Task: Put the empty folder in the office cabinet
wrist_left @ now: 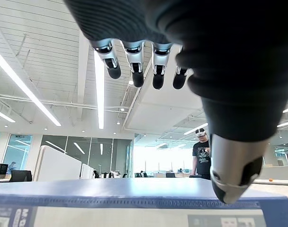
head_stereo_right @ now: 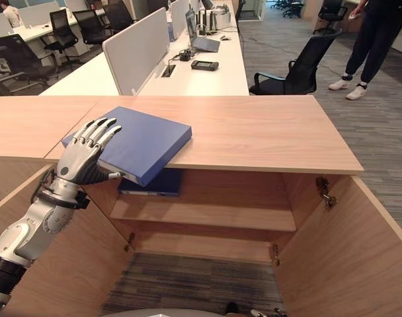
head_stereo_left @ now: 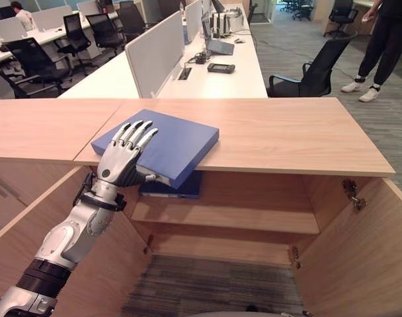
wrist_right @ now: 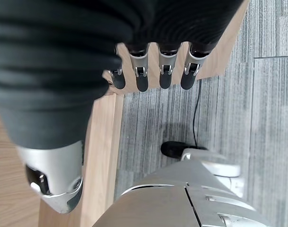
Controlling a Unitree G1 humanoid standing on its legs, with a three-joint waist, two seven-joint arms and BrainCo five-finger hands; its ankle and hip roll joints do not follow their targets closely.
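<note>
I can see that the blue folder's upper cover (head_stereo_left: 180, 140) is plain, so when I lift and tilt the folder, a white label should show on its hidden bottom side (head_stereo_left: 177, 186).
A blue folder (head_stereo_left: 169, 144) lies flat on the wooden cabinet top (head_stereo_left: 287, 132), its near corner hanging out past the front edge. My left hand (head_stereo_left: 123, 157) is open at the folder's near-left corner, its straight fingers (wrist_left: 134, 64) spread just above the cover and its thumb low by the near edge (wrist_left: 134, 201). Both cabinet doors stand open, and the upper shelf (head_stereo_left: 247, 218) inside shows bare wood on its right half. My right hand (wrist_right: 141, 75) hangs open at my side above the grey carpet, beside a wooden door edge.
A second dark blue folder (head_stereo_left: 178, 188) lies on the shelf's left end, under the overhanging one. The open doors (head_stereo_left: 360, 257) flank the cabinet front. Beyond it stand white desks, a black chair (head_stereo_left: 317, 72) and a person (head_stereo_left: 386, 39) at the far right.
</note>
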